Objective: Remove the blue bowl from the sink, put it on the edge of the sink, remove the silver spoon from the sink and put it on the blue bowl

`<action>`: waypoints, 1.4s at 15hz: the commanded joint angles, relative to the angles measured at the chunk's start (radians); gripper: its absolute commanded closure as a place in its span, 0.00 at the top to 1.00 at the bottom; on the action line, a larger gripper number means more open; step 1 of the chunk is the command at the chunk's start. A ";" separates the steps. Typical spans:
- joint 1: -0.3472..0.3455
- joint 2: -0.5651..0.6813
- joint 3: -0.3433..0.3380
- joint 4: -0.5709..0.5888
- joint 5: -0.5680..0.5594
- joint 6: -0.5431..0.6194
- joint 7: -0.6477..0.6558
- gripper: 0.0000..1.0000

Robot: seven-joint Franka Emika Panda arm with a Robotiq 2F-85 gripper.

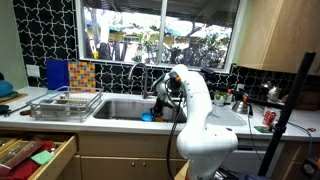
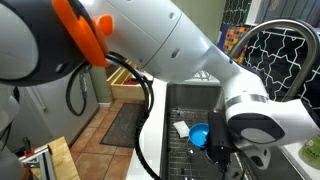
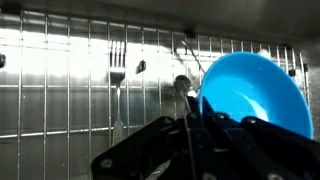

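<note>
I should now carry until the bowl rests on the sink's white edge [image 2: 154,120], because that edge is clear and my gripper holds the blue bowl's rim [image 2: 198,134] with the bowl's hollow up.
The blue bowl [image 3: 252,88] fills the right of the wrist view, tilted with its hollow toward the camera. My gripper [image 3: 205,128] is low in the sink [image 3: 60,90], and its dark jaws close on the bowl's lower rim. A silver spoon [image 3: 182,86] lies on the sink's wire grid just left of the bowl. In an exterior view the bowl [image 2: 199,134] sits against the gripper [image 2: 221,150] inside the basin [image 2: 176,100]. In an exterior view only a blue sliver of the bowl [image 1: 146,116] shows beside the arm, inside the sink [image 1: 120,108].
A silver fork [image 3: 117,66] lies on the grid left of the spoon. A white object [image 2: 181,129] lies in the basin near the bowl. A wire dish rack [image 1: 65,103] stands beside the sink, the faucet [image 1: 135,74] curves behind it, and a drawer [image 1: 35,155] is open below.
</note>
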 commanded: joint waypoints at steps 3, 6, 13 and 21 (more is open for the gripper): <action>0.088 -0.120 -0.049 -0.072 -0.080 -0.226 -0.024 0.01; 0.123 -0.161 -0.062 -0.084 -0.104 -0.321 -0.076 0.01; 0.192 -0.216 -0.069 -0.112 -0.174 -0.453 -0.175 0.01; 0.293 -0.292 -0.062 -0.241 -0.231 -0.307 -0.180 0.01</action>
